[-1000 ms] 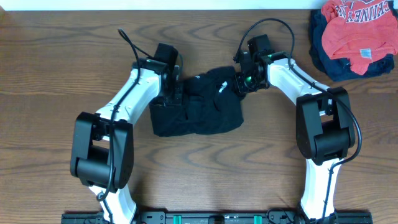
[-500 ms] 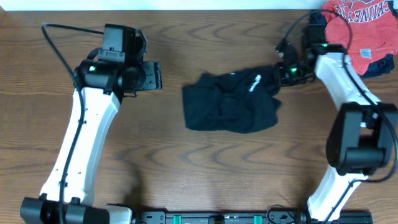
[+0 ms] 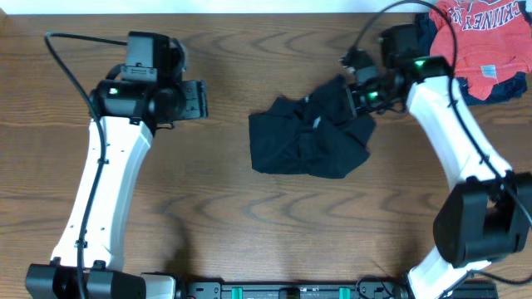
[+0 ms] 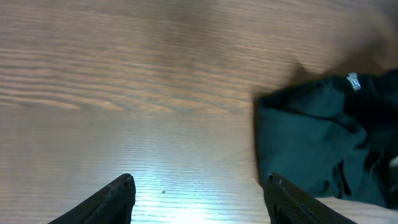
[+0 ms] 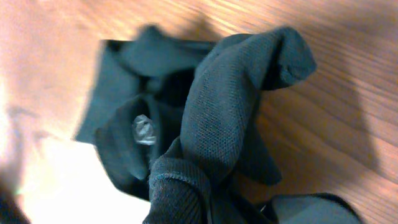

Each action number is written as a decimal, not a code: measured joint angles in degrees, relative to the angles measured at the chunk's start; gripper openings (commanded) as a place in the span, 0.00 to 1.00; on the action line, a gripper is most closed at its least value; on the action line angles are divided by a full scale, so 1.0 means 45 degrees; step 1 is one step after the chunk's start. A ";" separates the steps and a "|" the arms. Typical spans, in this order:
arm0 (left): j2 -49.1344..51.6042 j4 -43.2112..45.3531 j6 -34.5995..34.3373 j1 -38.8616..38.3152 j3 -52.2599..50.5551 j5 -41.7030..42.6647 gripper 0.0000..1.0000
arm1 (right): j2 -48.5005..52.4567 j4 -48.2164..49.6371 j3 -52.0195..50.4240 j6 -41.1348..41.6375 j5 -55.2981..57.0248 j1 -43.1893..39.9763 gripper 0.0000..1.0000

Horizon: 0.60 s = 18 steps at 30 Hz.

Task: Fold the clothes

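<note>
The garment's upper part (image 3: pixel 331 100) is bunching up in my right gripper, so my right gripper should lay it over the flat end (image 3: pixel 273 141) and then grab the garment there.
The clothes (image 3: pixel 307 141), a plain black garment, lie crumpled on the wooden table near the middle, a small white mark showing on top. My right gripper (image 3: pixel 357 90) is shut on the garment's upper right part, which is lifted and bunched. In the right wrist view the black fabric (image 5: pixel 230 112) covers the middle, with table showing around it, and hides my fingers. My left gripper (image 3: pixel 204 100) stands open to the left of the garment, clear of it. In the left wrist view its fingertips (image 4: pixel 121 194) frame bare table, with the garment's edge (image 4: pixel 323 143) at the right.
A red shirt with white lettering (image 3: pixel 480 33) lies on a navy blue garment (image 3: pixel 499 87) at the table's back right corner, just behind my right arm. Bare wooden table (image 3: pixel 249 224) lies all around the black garment.
My left gripper let go of the garment, opened and drew away to the left. My right gripper dragged the garment to the right, and now holds its corner bunched higher.
</note>
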 measured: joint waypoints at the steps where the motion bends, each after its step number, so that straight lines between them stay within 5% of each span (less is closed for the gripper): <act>1: 0.0005 0.0000 0.0005 0.0126 0.0000 0.0005 0.67 | -0.0136 0.0049 0.0000 0.0107 0.0039 0.0316 0.01; 18: 0.0005 -0.0029 0.0364 0.0748 0.0000 0.0005 0.65 | 0.0393 0.2438 -0.0005 0.3220 0.2186 0.4342 0.01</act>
